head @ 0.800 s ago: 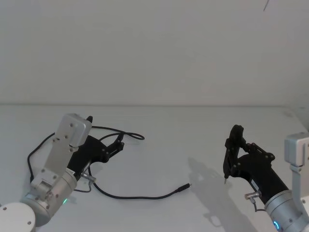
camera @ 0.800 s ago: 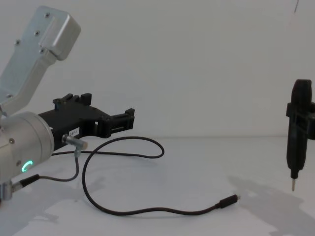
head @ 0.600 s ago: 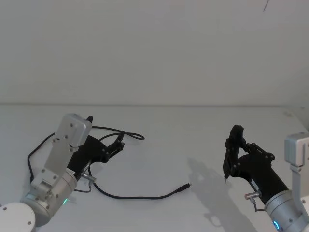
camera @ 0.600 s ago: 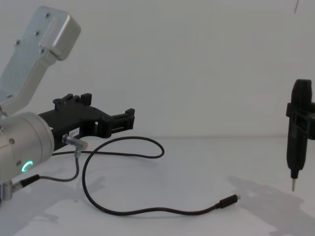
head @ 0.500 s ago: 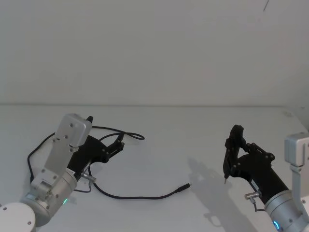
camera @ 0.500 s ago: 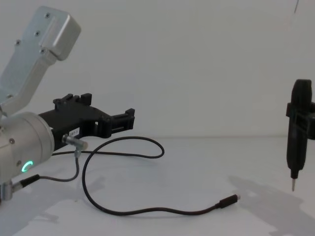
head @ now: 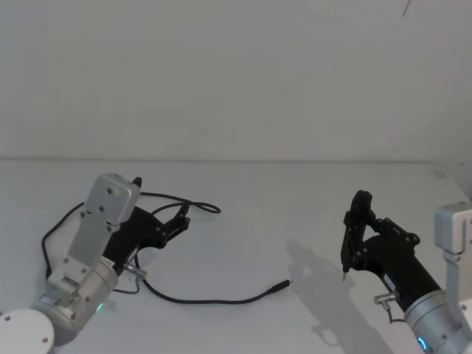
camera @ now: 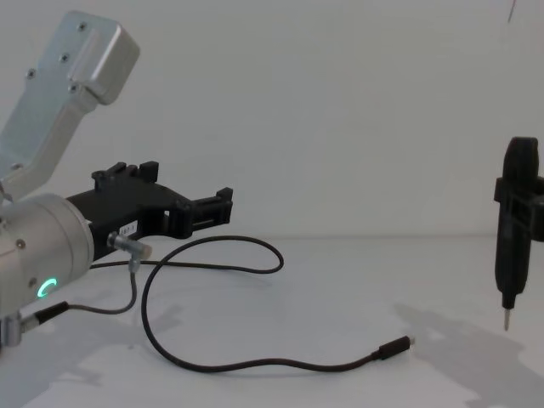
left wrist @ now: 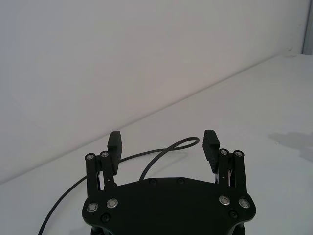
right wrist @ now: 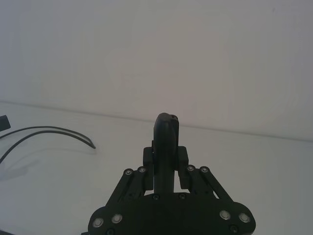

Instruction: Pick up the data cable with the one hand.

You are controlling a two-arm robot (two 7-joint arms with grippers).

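Note:
I can see that the data cable bends gently toward its small plug. I expect the plug end to stick out and hold that curve when I lift it.
The data cable is a thin black cord looping over the white table, its small plug lying toward the middle. It also shows in the chest view as the cable with its plug. My left gripper hovers open above the cable's far loop, its jaws wide apart with nothing between them. The left wrist view shows that gripper with the cable loop on the table beyond its fingers. At the right, my right gripper is held upright above the table, shut on a slim black pointed tool.
A short grey wire with a silver barrel connector hangs from the left wrist beside the cable. White table stretches between the two arms, and a plain white wall stands behind it.

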